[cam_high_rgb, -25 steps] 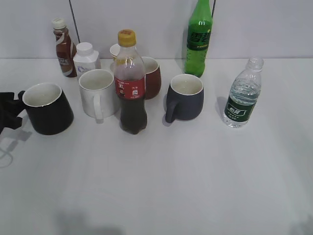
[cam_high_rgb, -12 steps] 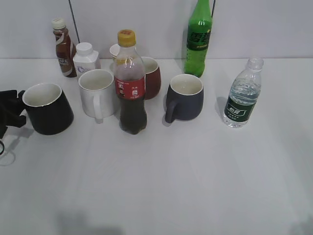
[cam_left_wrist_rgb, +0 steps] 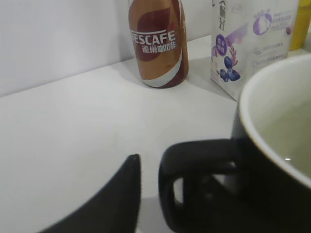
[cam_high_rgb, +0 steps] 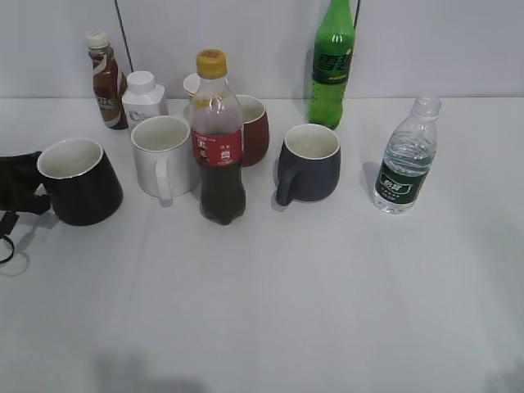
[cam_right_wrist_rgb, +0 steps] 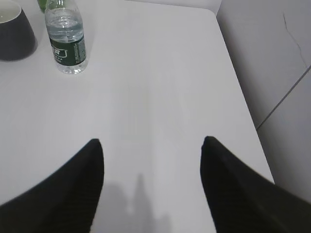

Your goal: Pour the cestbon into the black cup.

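Observation:
The cestbon is far from my left gripper at the black cup's handle [cam_high_rgb: 41, 187], so next my right gripper takes the cestbon [cam_high_rgb: 406, 162]. Both grippers should then meet over the clear front.
The black cup [cam_high_rgb: 78, 184] stands upright at the left of the table with its handle pointing left; it also shows in the left wrist view [cam_left_wrist_rgb: 277, 160]. My left gripper [cam_high_rgb: 20, 184] is at that handle. In the left wrist view [cam_left_wrist_rgb: 170, 194] one finger stands just left of the handle with a small gap, and the other is hidden behind the loop. The cestbon [cam_high_rgb: 405, 160] stands upright and uncapped at the right. My right gripper [cam_right_wrist_rgb: 150, 145] is open and empty, well short of the cestbon [cam_right_wrist_rgb: 65, 41], and is out of the exterior view.
A cola bottle [cam_high_rgb: 219, 139], a white mug [cam_high_rgb: 164, 155], a red-brown mug [cam_high_rgb: 254, 129] and a dark grey-blue mug [cam_high_rgb: 309, 164] stand between cup and cestbon. A green soda bottle [cam_high_rgb: 333, 61], a Nescafe bottle [cam_high_rgb: 106, 82] and a white carton [cam_high_rgb: 144, 98] stand behind. The table's right edge [cam_right_wrist_rgb: 243, 97] is near.
My left gripper has moved right, up to the black cup's handle. The cup and the bottles have not moved.

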{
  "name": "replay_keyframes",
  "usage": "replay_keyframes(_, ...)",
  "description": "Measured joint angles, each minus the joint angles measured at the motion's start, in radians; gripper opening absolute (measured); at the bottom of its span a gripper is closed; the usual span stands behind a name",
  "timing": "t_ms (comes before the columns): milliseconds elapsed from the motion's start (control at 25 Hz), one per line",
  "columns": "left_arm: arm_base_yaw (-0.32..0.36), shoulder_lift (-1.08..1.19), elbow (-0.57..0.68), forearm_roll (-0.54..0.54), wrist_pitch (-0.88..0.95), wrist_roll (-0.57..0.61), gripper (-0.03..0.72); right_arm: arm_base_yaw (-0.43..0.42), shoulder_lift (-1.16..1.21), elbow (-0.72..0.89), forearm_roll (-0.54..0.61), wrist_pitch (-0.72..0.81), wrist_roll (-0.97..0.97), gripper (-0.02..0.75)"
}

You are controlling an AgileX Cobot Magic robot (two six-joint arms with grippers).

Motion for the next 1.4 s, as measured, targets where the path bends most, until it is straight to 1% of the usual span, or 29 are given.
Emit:
replay_keyframes(80, 0.000, 0.005, 0.000, 0.005, -0.009, 0.000, 0.104, 0.000, 0.000, 0.000, 0.000, 0.000, 0.000, 0.486)
replay_keyframes(120, 0.000, 0.005, 0.000, 0.006, -0.016, -0.006, 0.065, 0.000, 0.000, 0.000, 0.000, 0.000, 0.000, 0.486)
replay_keyframes(280, -0.004, 0.001, 0.000, 0.006, -0.052, -0.019, 0.054, 0.000, 0.000, -0.004, 0.000, -0.013, -0.004, 0.478)
replay_keyframes(360, -0.004, -0.024, 0.004, -0.004, -0.030, -0.019, 0.051, 0.000, 0.020, -0.018, 0.000, -0.104, -0.021, 0.460)
replay_keyframes(440, -0.004, -0.059, 0.024, -0.025, -0.002, -0.019, 0.051, 0.000, 0.085, -0.023, -0.001, -0.269, -0.035, 0.447)
replay_keyframes(560, -0.004, -0.140, 0.081, -0.059, 0.008, -0.019, 0.051, 0.000, 0.263, -0.012, -0.001, -0.578, -0.042, 0.445)
replay_keyframes(760, -0.004, -0.242, 0.175, -0.079, 0.008, -0.019, 0.051, 0.000, 0.647, 0.047, -0.007, -1.205, -0.029, 0.471)
replay_keyframes(800, -0.004, -0.259, 0.188, -0.080, 0.008, -0.019, 0.051, 0.000, 0.733, 0.056, -0.007, -1.312, -0.015, 0.474)
replay_keyframes(880, -0.004, -0.276, 0.201, -0.080, 0.008, -0.019, 0.051, 0.000, 0.899, 0.071, -0.007, -1.454, 0.022, 0.477)
replay_keyframes(1080, -0.004, -0.296, 0.204, -0.080, 0.008, -0.019, 0.051, 0.000, 1.239, 0.157, -0.036, -1.706, 0.077, 0.484)
replay_keyframes(1200, -0.004, -0.299, 0.204, -0.080, -0.001, -0.055, 0.051, 0.000, 1.403, 0.223, -0.045, -1.863, 0.080, 0.489)
replay_keyframes(1280, -0.006, -0.299, 0.205, -0.080, -0.003, -0.061, 0.051, 0.000, 1.512, 0.250, -0.050, -1.974, 0.078, 0.524)
replay_keyframes(1400, -0.010, -0.299, 0.212, -0.077, -0.006, -0.064, 0.051, 0.000, 1.662, 0.258, -0.048, -2.153, 0.075, 0.631)
